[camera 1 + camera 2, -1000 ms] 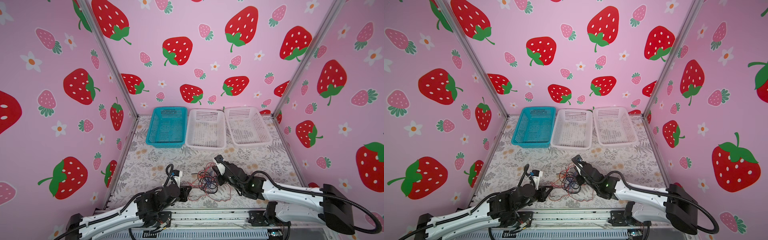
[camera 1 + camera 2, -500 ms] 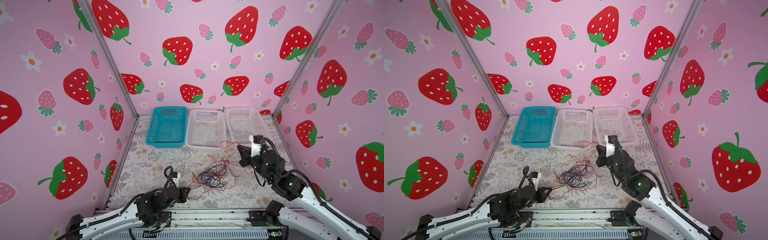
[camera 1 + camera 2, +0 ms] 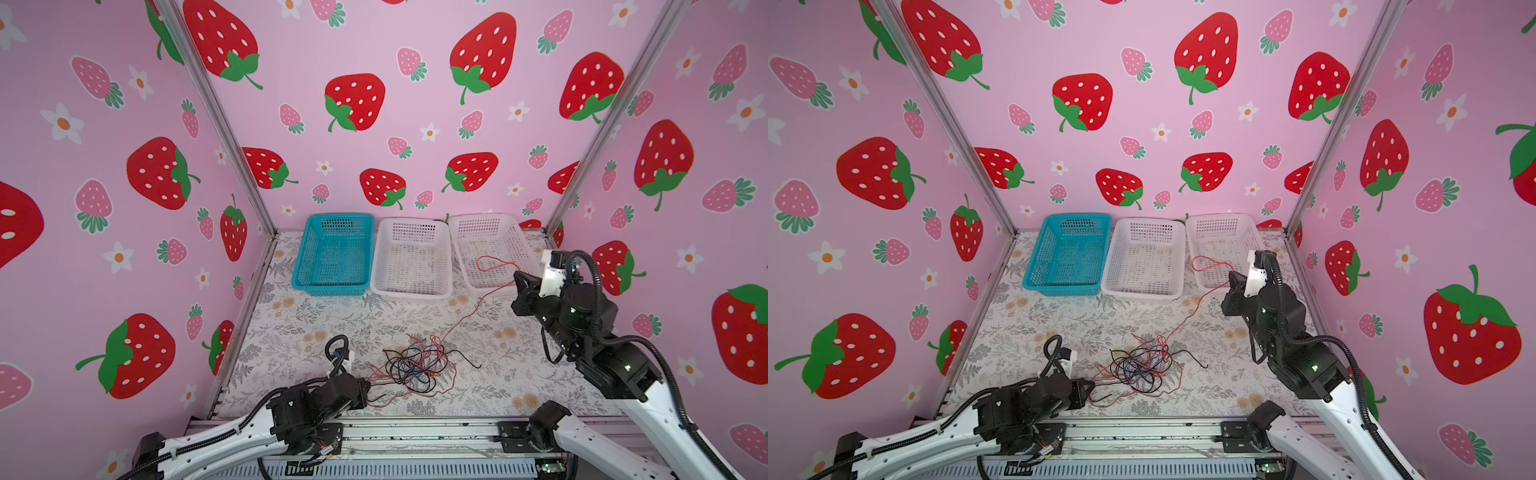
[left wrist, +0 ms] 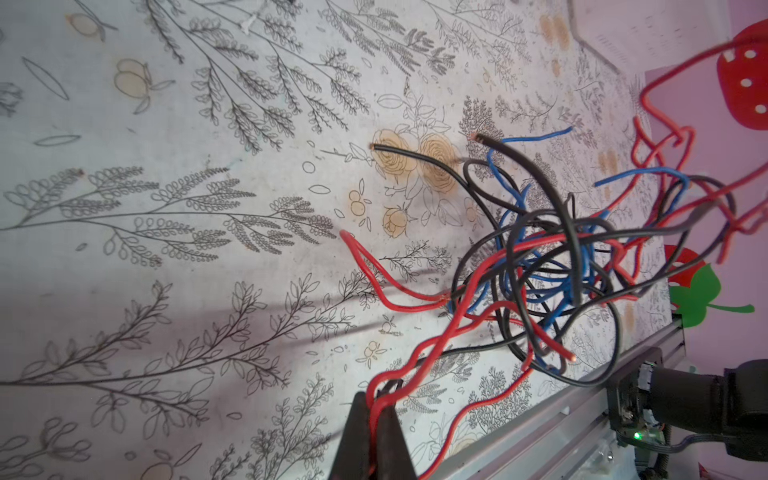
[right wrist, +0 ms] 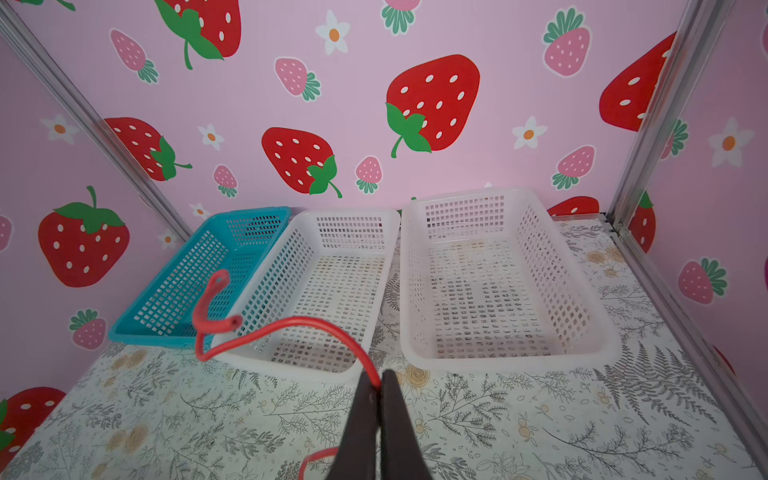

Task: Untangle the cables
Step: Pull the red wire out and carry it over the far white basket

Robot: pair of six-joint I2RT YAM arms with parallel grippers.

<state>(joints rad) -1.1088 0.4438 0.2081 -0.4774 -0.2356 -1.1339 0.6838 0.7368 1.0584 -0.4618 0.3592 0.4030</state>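
Next, my right gripper pulls the cable up and outward before it puts the cable in the white basket [image 3: 489,254] below, because the red cable's tail [image 3: 437,340] runs into the tangle.
The cables [image 3: 415,365] [image 3: 1142,365] lie as a tangle of red, black and blue wires on the floral mat near the front. My left gripper [image 3: 368,388] [image 4: 376,399] sits low at the tangle's left edge, shut on red strands that lead into the tangle [image 4: 540,266]. Raised at the back right, my right gripper [image 3: 516,276] [image 3: 1231,276] [image 5: 379,384] is shut on one red cable [image 3: 473,311] [image 5: 291,322]. That cable runs taut-ish down to the tangle. Its free end curls over the right white basket [image 3: 490,291].
A blue basket [image 3: 334,286], a middle white basket [image 3: 411,293] and the right white basket stand in a row at the back wall. Pink strawberry walls close in left, back and right. A metal rail [image 3: 415,432] runs along the front edge.
My right gripper has travelled from the tangle up and to the back right, drawing a red cable out of the tangle. The left gripper has stayed put, holding its red strands.
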